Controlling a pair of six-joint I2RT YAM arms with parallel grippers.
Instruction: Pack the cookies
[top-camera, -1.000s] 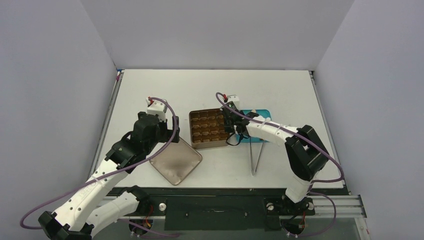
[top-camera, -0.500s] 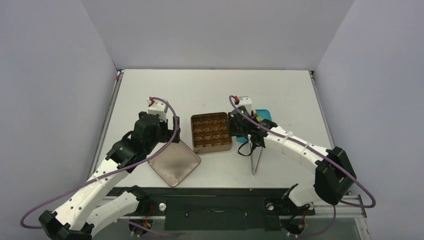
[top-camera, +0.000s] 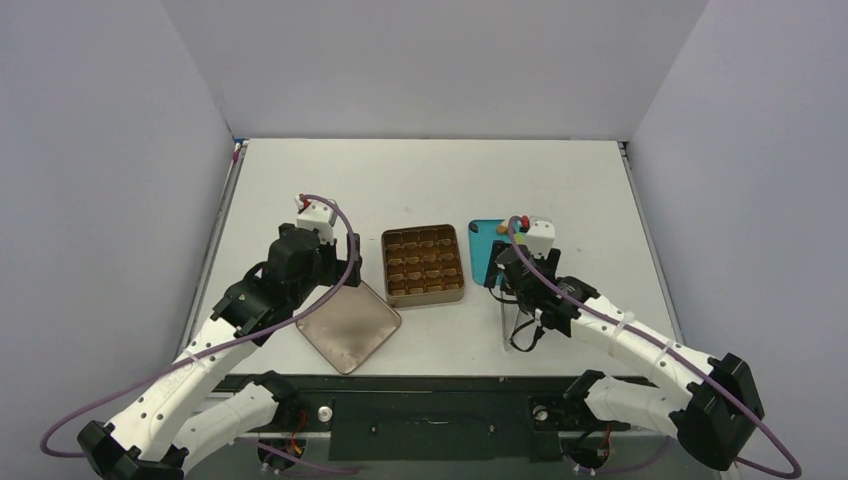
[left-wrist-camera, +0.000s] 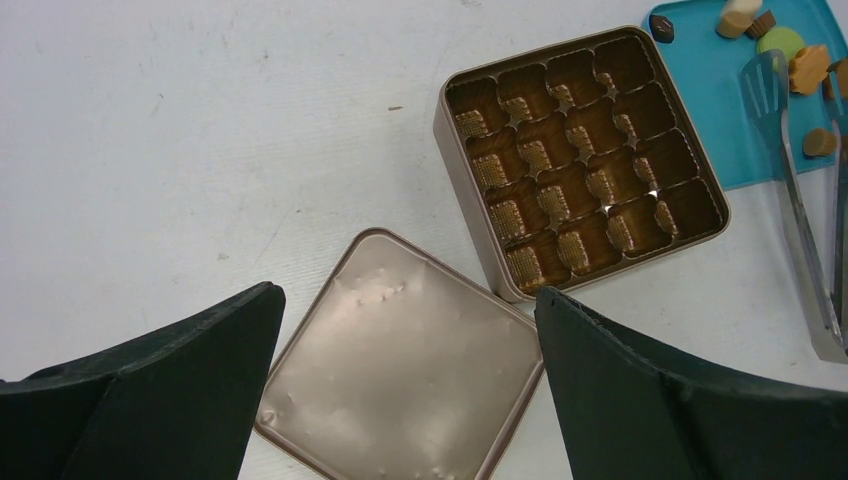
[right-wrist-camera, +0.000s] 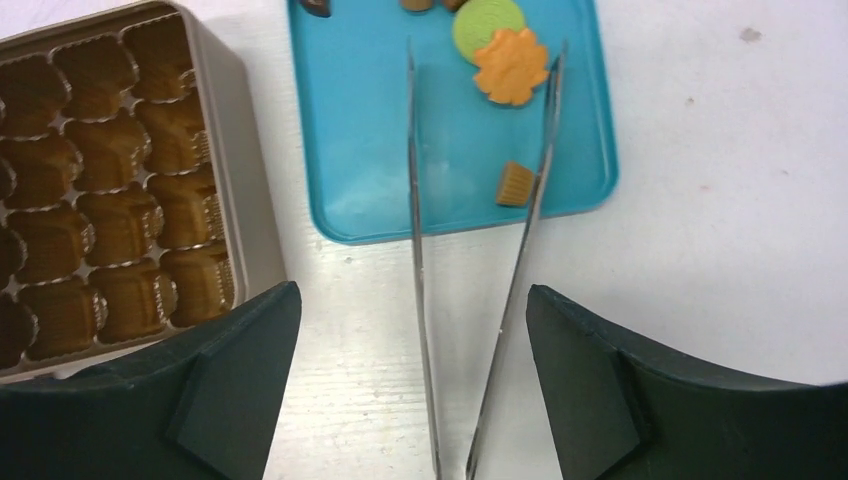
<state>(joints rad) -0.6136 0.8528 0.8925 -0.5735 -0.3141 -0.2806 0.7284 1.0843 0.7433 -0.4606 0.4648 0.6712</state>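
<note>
Both arms of the tweezers run lengthwise inside my right gripper's open fingers, so it should keep going down until its fingers are on either side of the middle of the metal tweezers, and then close.
The cookies lie on a teal tray: a green round one, an orange flower, a small tan piece and a dark one at the top edge. Left of the tray stands the gold tin, its compartments holding only ribbed brown liners. My right gripper is open above the metal tweezers, whose tips rest on the tray among the cookies; neither finger touches them. Over the tin's lid my left gripper hangs open with nothing between its fingers.
The lid lies upside down near the table's front edge, left of the tin. The tweezers' joined end points toward the front edge. Grey walls enclose the white table on three sides.
The right gripper was shut at the tin's right edge; it has opened and drawn back toward the near right, over the tweezers. The tin sits slightly nearer. The left arm is still.
</note>
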